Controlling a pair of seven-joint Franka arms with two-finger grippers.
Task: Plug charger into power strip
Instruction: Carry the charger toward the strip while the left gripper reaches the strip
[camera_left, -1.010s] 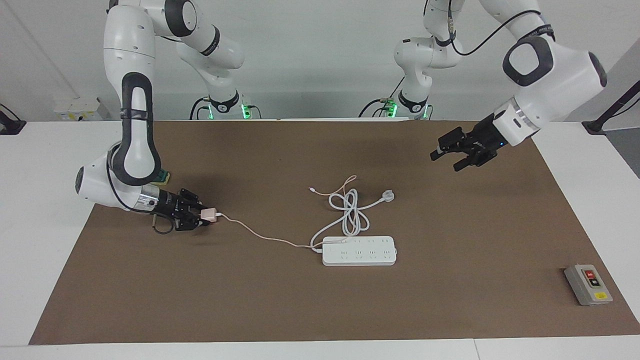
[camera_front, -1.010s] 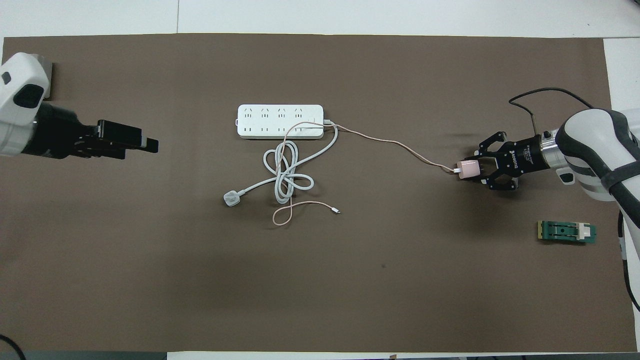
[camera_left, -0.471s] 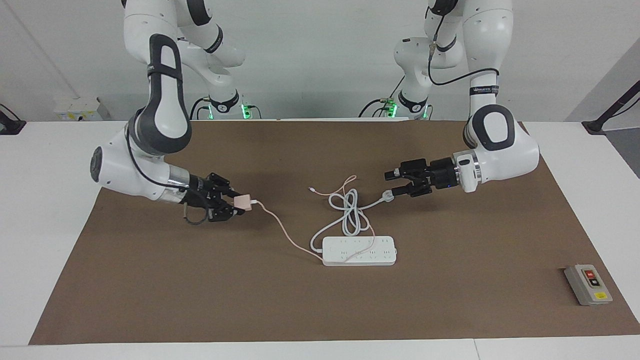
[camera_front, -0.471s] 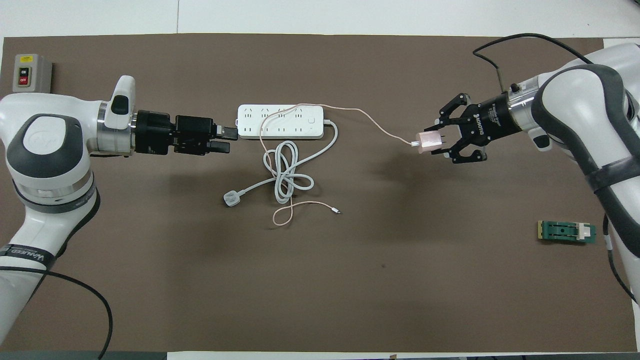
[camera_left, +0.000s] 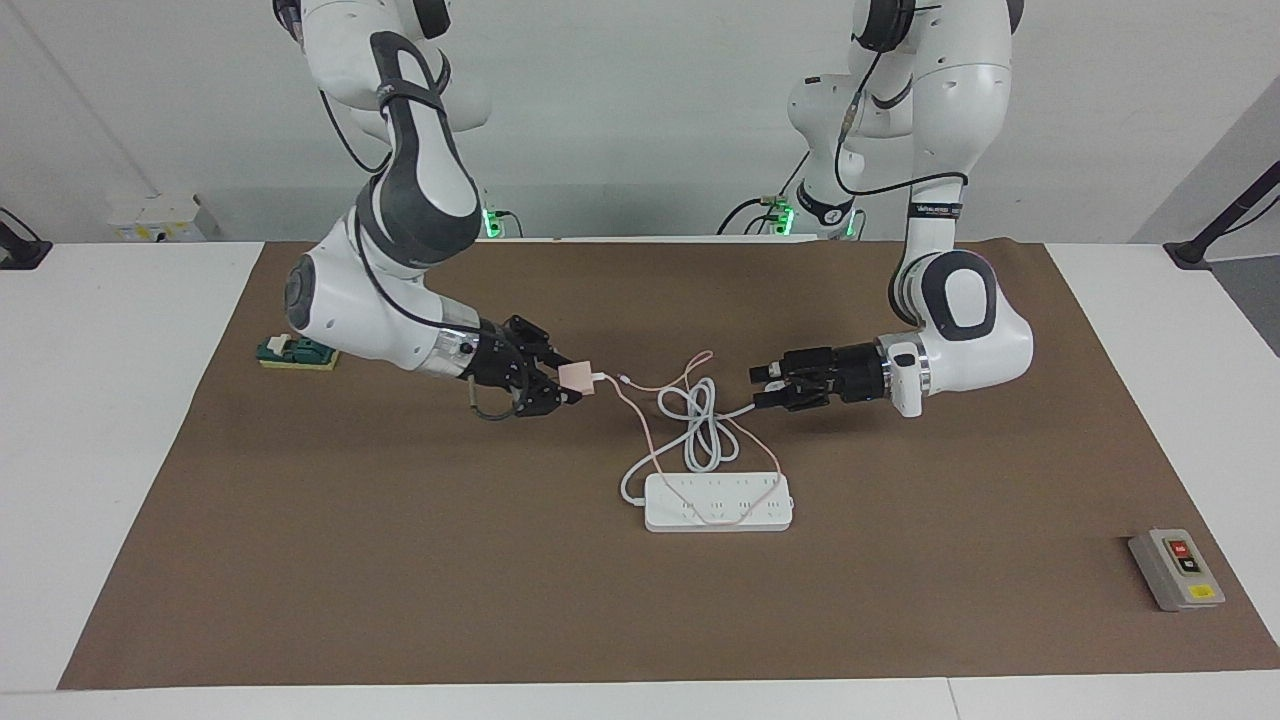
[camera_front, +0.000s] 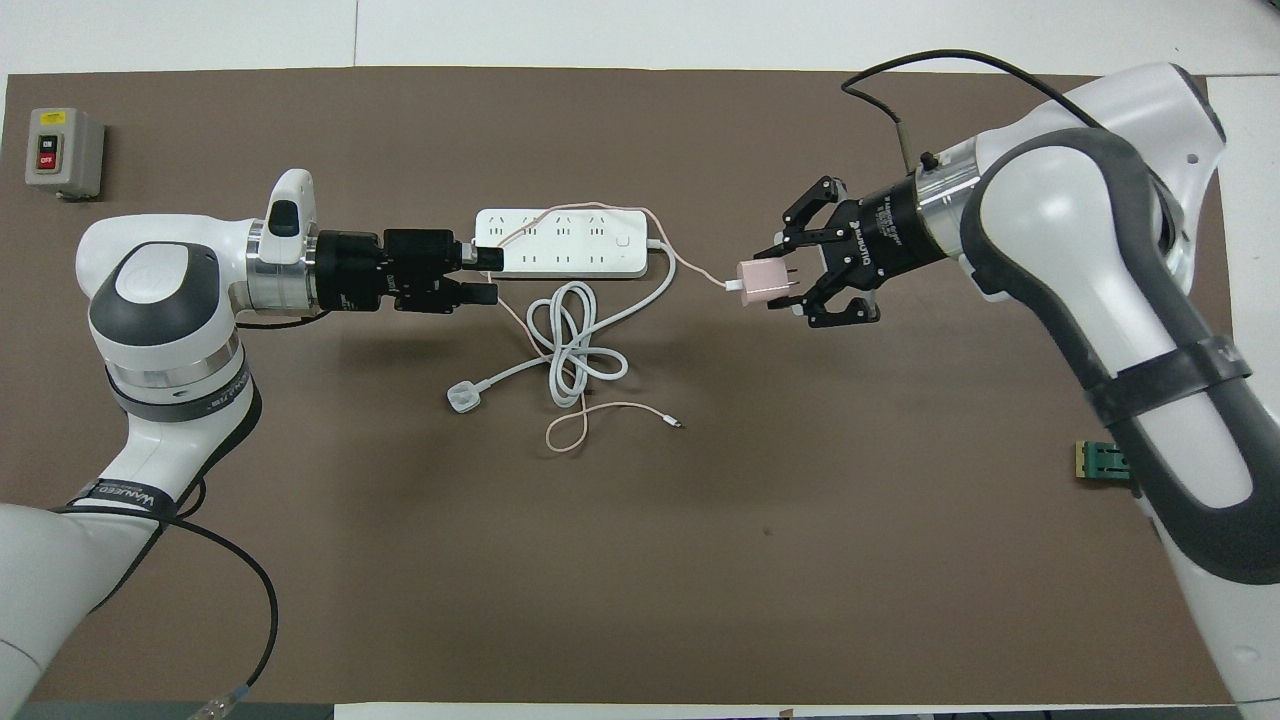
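My gripper will carry the charger. The pink cable (camera_front: 698, 268) lies in a loose arc across the power strip (camera_front: 590, 204), so it will loop up then and the coiled cord will stay still.
The charger (camera_left: 576, 376) is a pale-pink cube held in the air by my right gripper (camera_left: 562, 386), which is shut on it. In the overhead view the charger (camera_front: 760, 283) sits at the tips of the right gripper (camera_front: 790, 287), prongs showing, over the mat beside the power strip's cord end. Its thin pink cable (camera_left: 640, 420) trails down and lies across the white power strip (camera_left: 718, 502), which lies flat on the mat (camera_front: 560, 243). My left gripper (camera_left: 764, 387) is open and empty, raised over the strip's other end (camera_front: 482, 275).
The strip's thick white cord (camera_front: 572, 350) lies coiled nearer to the robots, ending in a white round plug (camera_front: 462, 397). A grey button box (camera_front: 62, 153) sits toward the left arm's end. A green block (camera_left: 297, 352) lies toward the right arm's end.
Both arms have swung in toward the middle. The right gripper has carried the charger closer to the strip, dragging the pink cable over it. The left gripper has come to the strip's other end.
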